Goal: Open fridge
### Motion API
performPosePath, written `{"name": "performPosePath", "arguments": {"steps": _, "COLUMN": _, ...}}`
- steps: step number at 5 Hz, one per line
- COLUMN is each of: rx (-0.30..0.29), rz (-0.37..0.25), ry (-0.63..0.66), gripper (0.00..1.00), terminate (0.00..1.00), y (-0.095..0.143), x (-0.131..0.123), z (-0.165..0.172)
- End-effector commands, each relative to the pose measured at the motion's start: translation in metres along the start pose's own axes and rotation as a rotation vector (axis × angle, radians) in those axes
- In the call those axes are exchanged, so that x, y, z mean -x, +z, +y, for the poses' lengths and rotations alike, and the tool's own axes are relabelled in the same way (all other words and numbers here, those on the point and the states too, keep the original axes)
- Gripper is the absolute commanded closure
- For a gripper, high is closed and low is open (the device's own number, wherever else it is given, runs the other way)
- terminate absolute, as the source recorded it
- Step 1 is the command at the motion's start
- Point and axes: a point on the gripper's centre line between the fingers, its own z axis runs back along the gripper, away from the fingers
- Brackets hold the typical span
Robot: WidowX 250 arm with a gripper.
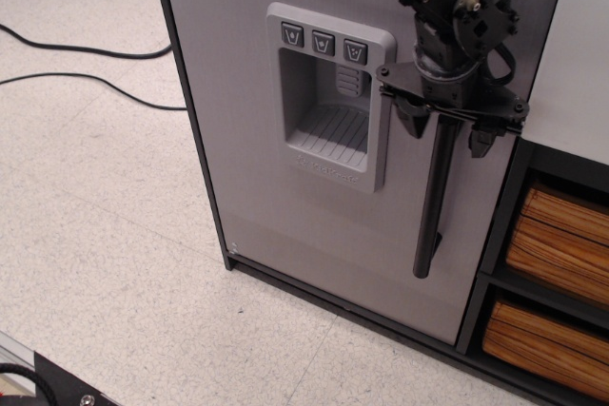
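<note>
I expect the door to swing out about its opposite edge when I pull, because the fridge handle [435, 202] is close to the door's edge [333, 230] next to the shelf unit.
The fridge [247, 159] is a matte-grey cabinet with a dark frame, and its door is shut. A recessed dispenser panel [328, 97] with three buttons sits on the door. A black vertical bar handle [433, 206] runs down the door's right side. My black gripper [445, 132] hangs from the top right with its two fingers spread wide. One finger [412, 121] is left of the handle's upper part and the other is to its right. The fingers straddle the bar without closing on it.
A white-topped dark shelf unit [571, 73] stands right of the fridge, with striped wooden bins [557, 244] in it. Black cables [86, 64] lie on the speckled floor at the left. A dark base corner [57, 387] shows at bottom left.
</note>
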Motion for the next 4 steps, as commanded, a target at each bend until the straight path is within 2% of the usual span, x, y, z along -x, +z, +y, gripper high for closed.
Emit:
{"name": "performPosePath", "arguments": {"steps": 1, "rx": 0.074, "rz": -0.071, "ry": 0.033, "gripper": 1.0, "terminate": 0.0, "y": 0.02, "x": -0.016, "z": 0.007}}
{"name": "performPosePath", "arguments": {"steps": 4, "rx": 0.079, "rz": -0.028, "ry": -0.01, "gripper": 1.0, "terminate": 0.0, "y": 0.05, "x": 0.036, "z": 0.038}}
